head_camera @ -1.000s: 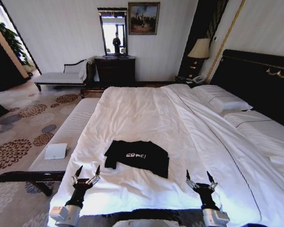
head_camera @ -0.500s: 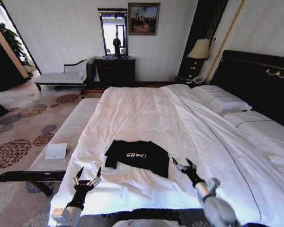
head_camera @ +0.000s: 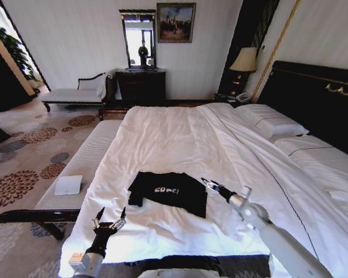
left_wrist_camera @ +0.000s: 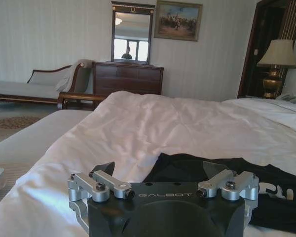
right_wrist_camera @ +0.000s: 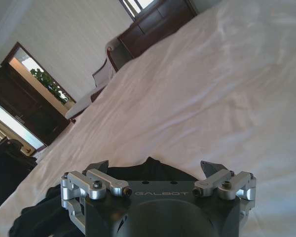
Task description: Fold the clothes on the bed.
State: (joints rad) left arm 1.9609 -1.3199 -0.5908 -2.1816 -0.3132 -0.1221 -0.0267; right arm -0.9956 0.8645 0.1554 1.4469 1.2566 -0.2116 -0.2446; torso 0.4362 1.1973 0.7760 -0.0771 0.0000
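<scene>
The black T-shirt (head_camera: 185, 200) will spread out much longer when I lift and pull it, since the white chest lettering (head_camera: 166, 190) looks squashed and broken.
The clothes are one black T-shirt (head_camera: 168, 192) with white chest lettering, lying flat near the foot of the wide white bed (head_camera: 174, 136). My right gripper (head_camera: 209, 184) is open and reaches in from the right, its tips at the shirt's right edge, just above the sheet. In the right wrist view the shirt (right_wrist_camera: 44, 210) lies directly under the open right gripper (right_wrist_camera: 155, 167). My left gripper (head_camera: 110, 217) is open and hangs at the bed's near long side, short of the shirt's lower left corner. From the left wrist, the shirt (left_wrist_camera: 222, 175) shows just beyond the left gripper (left_wrist_camera: 159, 169).
A pale striped bench (head_camera: 87, 159) runs along the bed's left side with a white folded item (head_camera: 68, 185) on it. White pillows (head_camera: 271, 123) and the dark headboard (head_camera: 313, 95) lie to the right. A dresser (head_camera: 141, 87), chaise and lamp (head_camera: 245, 61) stand at the far wall.
My right arm has reached down and in from the bed's near long side and leftward, bringing its gripper to the shirt's right edge. The left gripper has dropped back slightly.
</scene>
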